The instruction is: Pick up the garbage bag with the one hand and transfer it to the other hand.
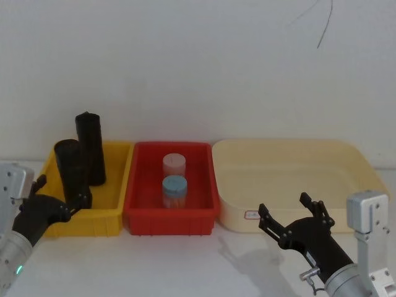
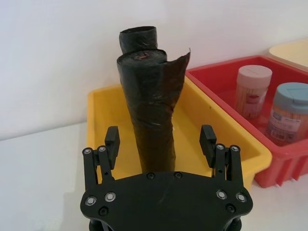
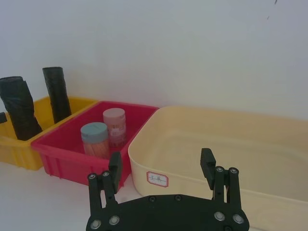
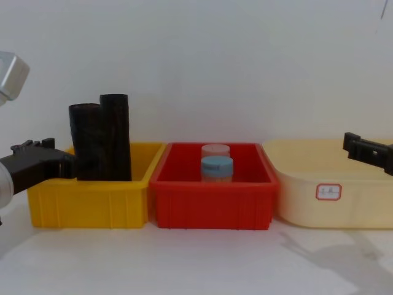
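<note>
The garbage bag [image 4: 86,139] will stay rolled up and straight when I lift it, because a short loose flap [image 2: 180,65] sticks out from tightly wound layers.
The garbage bag [image 1: 69,168], a crinkled black roll, stands upright near the front of the yellow bin [image 1: 114,204]. A taller, smoother black roll [image 1: 90,145] stands just behind it. My left gripper [image 1: 62,195] is open at the bin's left front. In the left wrist view the garbage bag [image 2: 154,115] rises between the spread fingers [image 2: 112,140], with gaps on both sides. From the chest view the left gripper [image 4: 64,161] reaches the garbage bag [image 4: 88,141] at mid height. My right gripper [image 1: 292,215] hovers open and empty in front of the cream tub.
A red bin [image 1: 170,216] in the middle holds a pink-lidded jar [image 1: 174,164] and a blue-lidded jar [image 1: 174,189]. A large cream tub [image 1: 346,161] with a small label sits at the right. A white wall runs close behind the bins.
</note>
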Controlling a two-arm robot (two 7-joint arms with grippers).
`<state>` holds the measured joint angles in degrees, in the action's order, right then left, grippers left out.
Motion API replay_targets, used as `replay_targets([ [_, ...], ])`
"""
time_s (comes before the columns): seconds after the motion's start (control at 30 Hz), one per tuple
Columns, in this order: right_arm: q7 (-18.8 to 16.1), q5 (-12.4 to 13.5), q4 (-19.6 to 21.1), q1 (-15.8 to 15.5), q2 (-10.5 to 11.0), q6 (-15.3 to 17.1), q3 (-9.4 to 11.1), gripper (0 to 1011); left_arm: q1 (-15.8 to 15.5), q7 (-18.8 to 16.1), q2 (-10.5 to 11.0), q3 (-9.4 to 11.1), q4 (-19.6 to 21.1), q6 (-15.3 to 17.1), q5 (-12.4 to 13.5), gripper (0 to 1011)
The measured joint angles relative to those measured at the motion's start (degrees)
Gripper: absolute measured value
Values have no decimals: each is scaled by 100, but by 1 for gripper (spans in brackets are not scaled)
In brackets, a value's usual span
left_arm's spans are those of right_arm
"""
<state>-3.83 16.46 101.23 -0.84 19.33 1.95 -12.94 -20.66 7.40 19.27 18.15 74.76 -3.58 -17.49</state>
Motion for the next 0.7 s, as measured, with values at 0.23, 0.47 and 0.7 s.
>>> replay_targets([
  [0.23, 0, 0, 0, 0, 0, 0, 0, 1000, -322, 146, -106, 12, -473, -156, 24, 1001],
  [0.47, 0, 0, 0, 0, 0, 0, 0, 1000, -767, 337, -264, 52, -1101, -393, 94, 1001],
  [0.7, 0, 0, 0, 0, 0, 0, 0, 1000, -1125, 481, -396, 96, -1640, -562, 155, 1001],
])
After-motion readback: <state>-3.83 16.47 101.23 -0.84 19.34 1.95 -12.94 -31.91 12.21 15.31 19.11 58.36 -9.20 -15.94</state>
